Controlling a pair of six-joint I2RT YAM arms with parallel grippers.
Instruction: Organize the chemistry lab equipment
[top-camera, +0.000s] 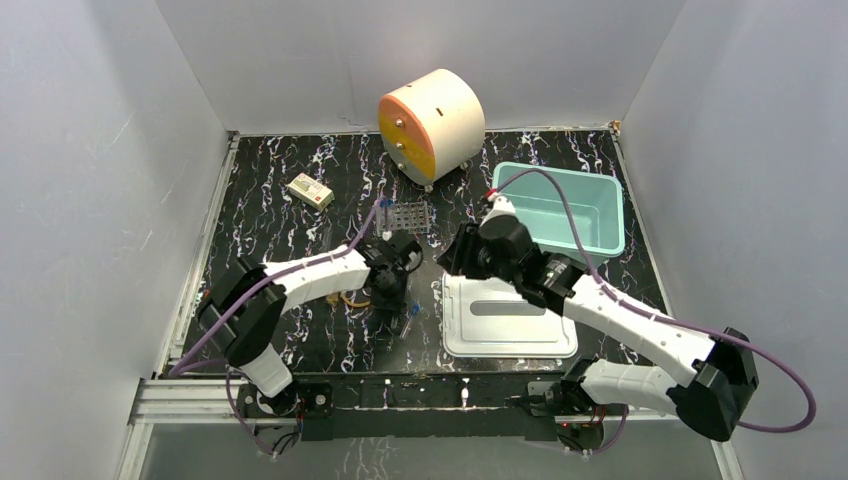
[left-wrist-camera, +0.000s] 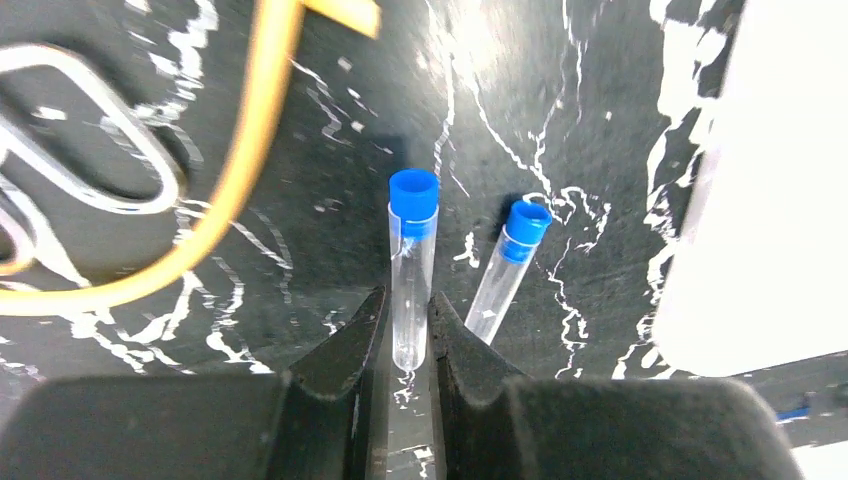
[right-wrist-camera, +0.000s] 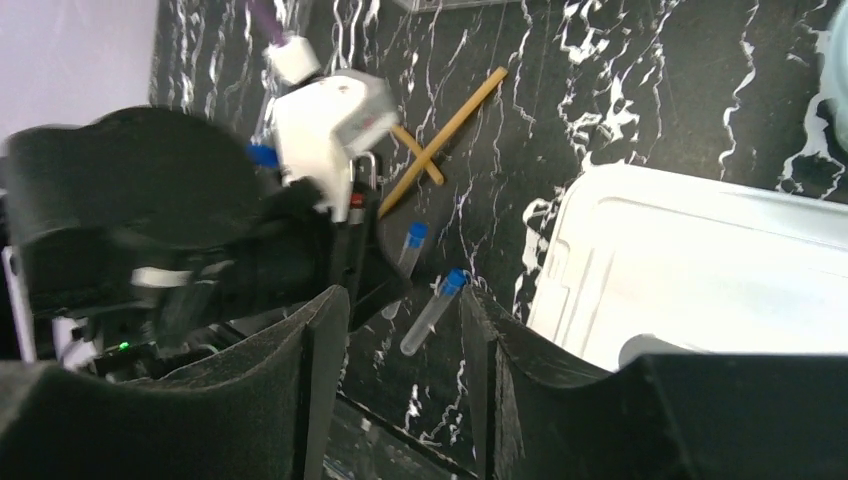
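My left gripper is pinching the tube's lower end (left-wrist-camera: 408, 348) with the blue cap free, so it should keep lifting until my open right gripper takes the cap end (left-wrist-camera: 414, 198).
My left gripper (left-wrist-camera: 408, 315) is shut on a clear blue-capped tube (left-wrist-camera: 412, 270), its fingertips pinching the tube's lower end just above the black marbled table. A second blue-capped tube (left-wrist-camera: 510, 270) lies loose just to its right. The tan rubber tubing (left-wrist-camera: 240, 180) curves past on the left. From above, the left gripper (top-camera: 392, 298) is low at the table's middle, below the small clear tube rack (top-camera: 408, 216). My right gripper (right-wrist-camera: 400, 310) hangs open and empty, above the loose tube (right-wrist-camera: 432, 310) and beside the left arm's wrist (right-wrist-camera: 320, 130). The wooden-handled tool does not show.
The white lid (top-camera: 505, 320) lies flat just right of the tubes, with the teal tub (top-camera: 610, 215) behind it. The round cream-and-orange cabinet (top-camera: 432, 122) stands at the back. A small white box (top-camera: 310, 190) sits back left. A bent metal wire piece (left-wrist-camera: 120, 150) lies by the tubing.
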